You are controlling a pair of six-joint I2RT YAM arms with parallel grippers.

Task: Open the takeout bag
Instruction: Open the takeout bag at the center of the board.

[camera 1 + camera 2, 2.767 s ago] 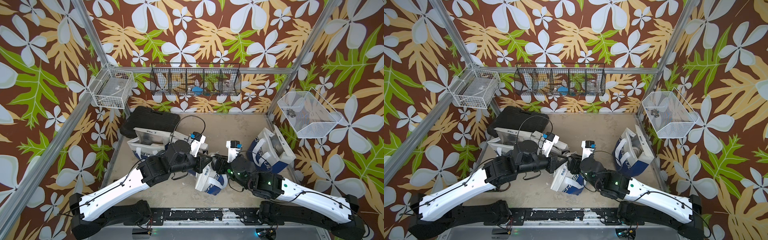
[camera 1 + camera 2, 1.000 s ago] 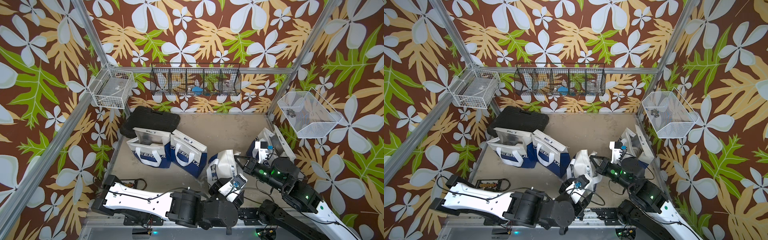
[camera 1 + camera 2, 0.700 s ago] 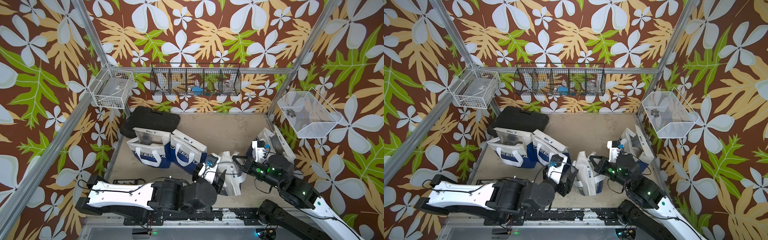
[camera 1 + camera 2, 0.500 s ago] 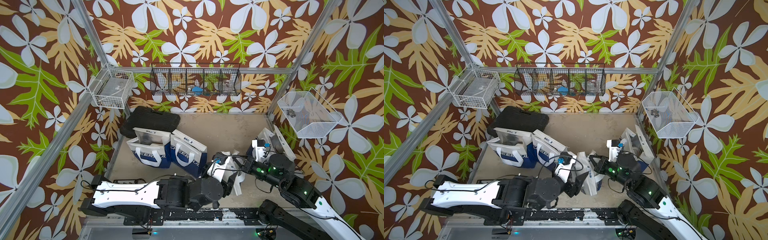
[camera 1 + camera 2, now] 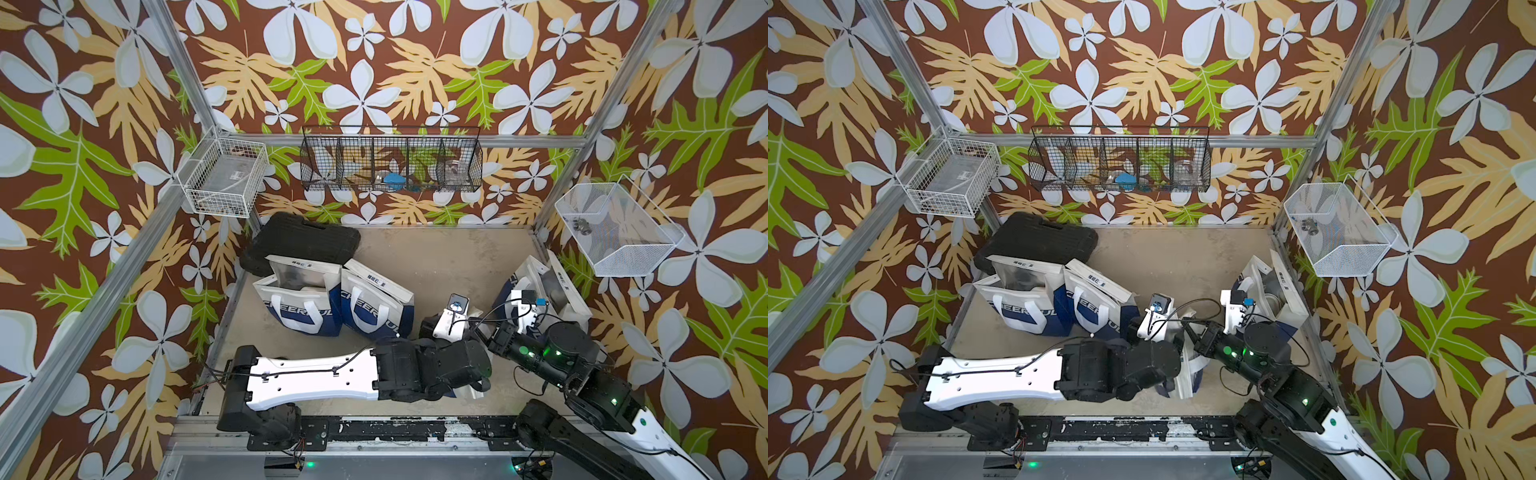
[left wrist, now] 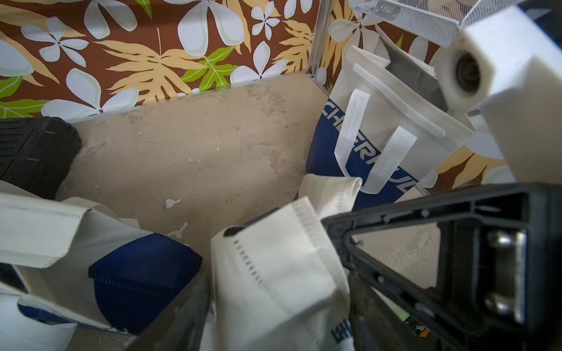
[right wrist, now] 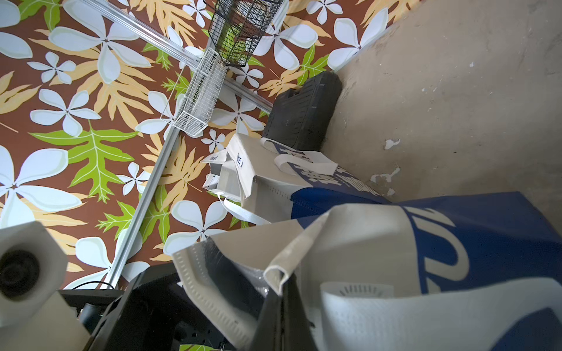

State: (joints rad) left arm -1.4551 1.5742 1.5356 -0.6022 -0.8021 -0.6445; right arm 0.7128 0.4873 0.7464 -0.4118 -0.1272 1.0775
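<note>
My right gripper should draw the bag's rim [image 7: 297, 250] away from the white fold in my left gripper, because the bag's opening [image 7: 233, 282] gapes only slightly where my grippers meet.
The takeout bag [image 5: 1187, 376], white and blue with a silver lining, stands at the front middle of the floor, largely hidden under my left wrist in both top views. My right gripper [image 7: 284, 291] is shut on a folded edge of the bag's rim [image 7: 359, 237]; the mouth gapes a little beside it. My left gripper [image 6: 273, 328] comes from the opposite side and has a wide white fold of the bag [image 6: 273, 267] filling the space between its fingers. In a top view the two grippers meet over the bag, the right gripper [image 5: 1187, 328] tip to tip with the left.
Two similar bags [image 5: 299, 299] [image 5: 376, 303] stand at the left in front of a black case [image 5: 303, 241]. Another bag [image 5: 540, 282] leans on the right wall. Wire baskets [image 5: 224, 178] [image 5: 390, 164] [image 5: 615, 232] hang on the walls. Bare floor [image 5: 436, 257] lies behind.
My left arm shifted a little at the bag and is closing on its left side. The right gripper stayed almost in place at the bag and is now shut on the rim.
</note>
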